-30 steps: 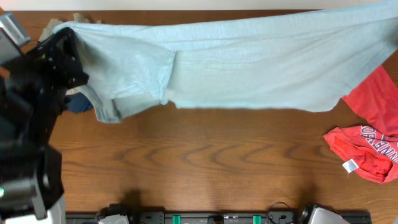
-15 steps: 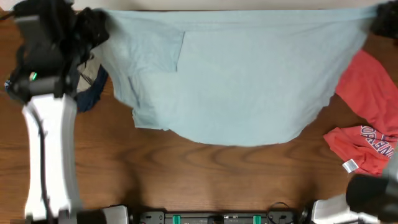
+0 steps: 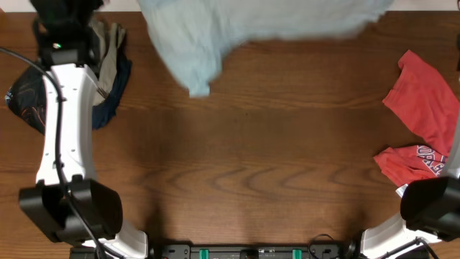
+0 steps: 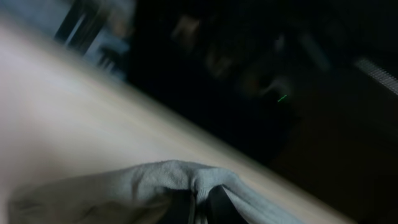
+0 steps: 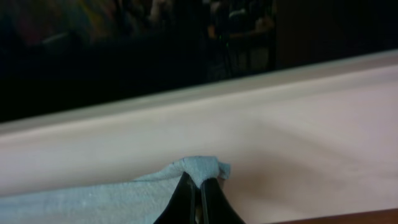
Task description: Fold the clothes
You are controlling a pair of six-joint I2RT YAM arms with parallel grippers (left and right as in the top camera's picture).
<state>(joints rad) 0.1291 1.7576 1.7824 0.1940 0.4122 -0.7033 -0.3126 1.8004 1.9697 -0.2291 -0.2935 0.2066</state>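
Note:
The blue-grey T-shirt hangs over past the table's far edge [image 3: 269,11], so my left gripper should pull back together with my right gripper and spread it out across the table's middle [image 3: 269,108].
The pale blue-grey T-shirt [image 3: 215,36] hangs at the far edge of the table, most of it past the top of the overhead view. My left gripper [image 4: 200,208] is shut on a bunched edge of the shirt [image 4: 155,180]. My right gripper [image 5: 198,196] is shut on another corner of the shirt [image 5: 199,167]. Both grippers are out of the overhead view; only the left arm [image 3: 61,122] and the right arm's base [image 3: 431,205] show there. The red T-shirt [image 3: 424,122] with white lettering lies crumpled at the right edge.
A heap of dark blue and grey clothes [image 3: 108,72] lies at the far left beside the left arm. The brown wooden table [image 3: 244,173] fills the middle. A pale wall or ledge [image 5: 280,124] stands beyond the table's far edge.
Both arms have carried the pale blue-grey shirt away from me, toward the far edge. It covered the far half of the table before; now only its lower part shows.

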